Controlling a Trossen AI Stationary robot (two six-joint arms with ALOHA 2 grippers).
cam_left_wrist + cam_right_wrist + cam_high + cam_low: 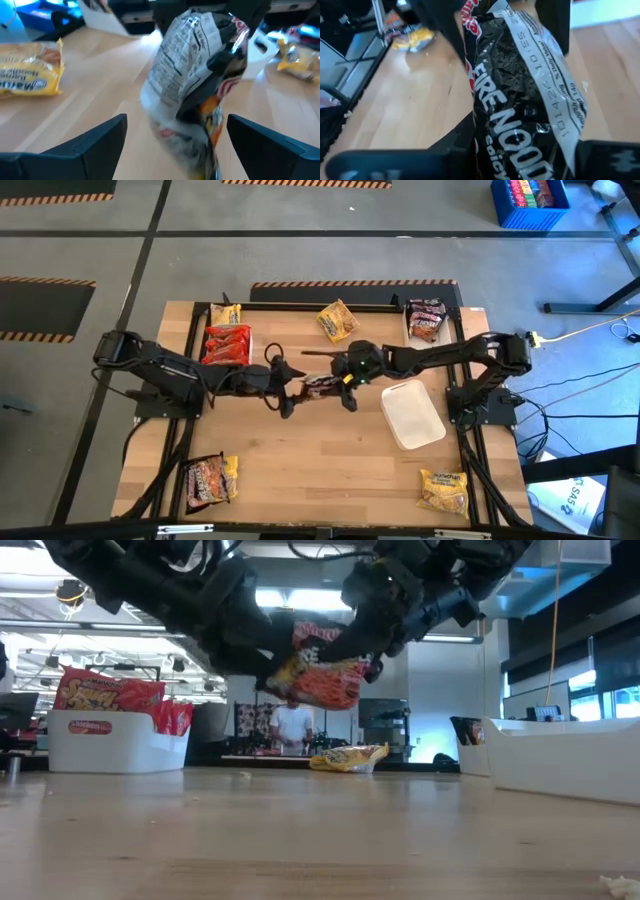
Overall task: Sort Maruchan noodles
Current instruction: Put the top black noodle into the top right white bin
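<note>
I can see that the dark packet hangs tilted (330, 678) in my right gripper. My left gripper should hold its lower end (288, 678) while my right gripper takes its upper edge, before the packet goes to the tray.
A dark Maruchan noodle packet (320, 670) with red-orange print hangs in the air over the table's middle, and my right gripper (338, 385) is shut on it. My left gripper (290, 394) is open just left of it. In the left wrist view its two fingers (112, 131) stand on either side of the packet's lower end (195, 145) without touching it. A yellow packet (338, 320) lies flat at the far middle. Red packets fill a white tray (228, 345) at the far left, and dark ones fill a tray (425, 320) at the far right. My right gripper pinches the dark packet between its two fingers, across its upper half (217, 67), beside the clear sealed edge (555, 85). The fingers come from the table's right, slanting a little down. The packet is lifted clear of the table and hangs tilted below the fingers.
An empty white tray (412, 413) lies askew right of centre. Loose packets lie at the far left (224, 313), the near left corner (210, 478) and the near right corner (444, 490). Bare wood shows at the near middle. A person stands far behind the table in the low view.
</note>
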